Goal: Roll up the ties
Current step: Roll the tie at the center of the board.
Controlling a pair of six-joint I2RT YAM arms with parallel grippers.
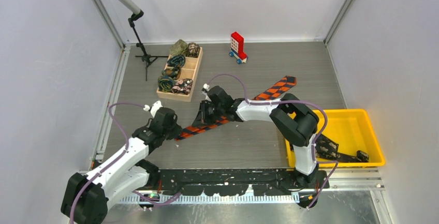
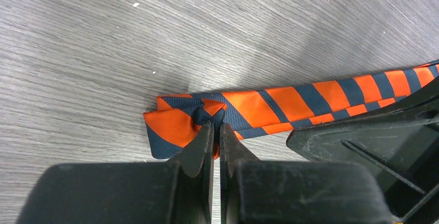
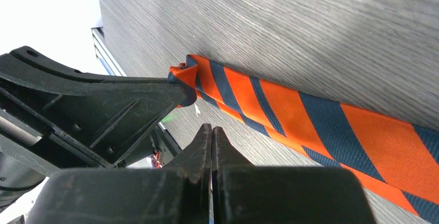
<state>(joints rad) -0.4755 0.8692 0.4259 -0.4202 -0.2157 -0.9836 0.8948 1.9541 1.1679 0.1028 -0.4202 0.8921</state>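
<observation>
The tie's folded end's inner tip (image 2: 215,108) is pinched by my left gripper alone, so my right gripper still needs to press that tip against the tie (image 2: 229,115), once my left gripper has opened and closed again.
An orange-and-dark striped tie (image 1: 276,89) lies flat and diagonal across the table. Its narrow end is folded over at the lower left. My left gripper (image 1: 176,133) is shut on that folded end, and the left wrist view shows the fingertips (image 2: 207,133) pinching the fold of the tie (image 2: 290,102). My right gripper (image 1: 202,115) is shut and empty, low over the table beside the tie's edge. In the right wrist view (image 3: 211,130) the tie (image 3: 310,125) runs to its right. Several rolled ties (image 1: 166,83) sit in a wooden box (image 1: 192,69).
A red-and-white toy block on blue wheels (image 1: 237,46) stands at the back. A yellow bin (image 1: 331,113) at the right holds dark ties (image 1: 336,152). A microphone stand (image 1: 142,40) stands at the back left. Grey walls close in both sides.
</observation>
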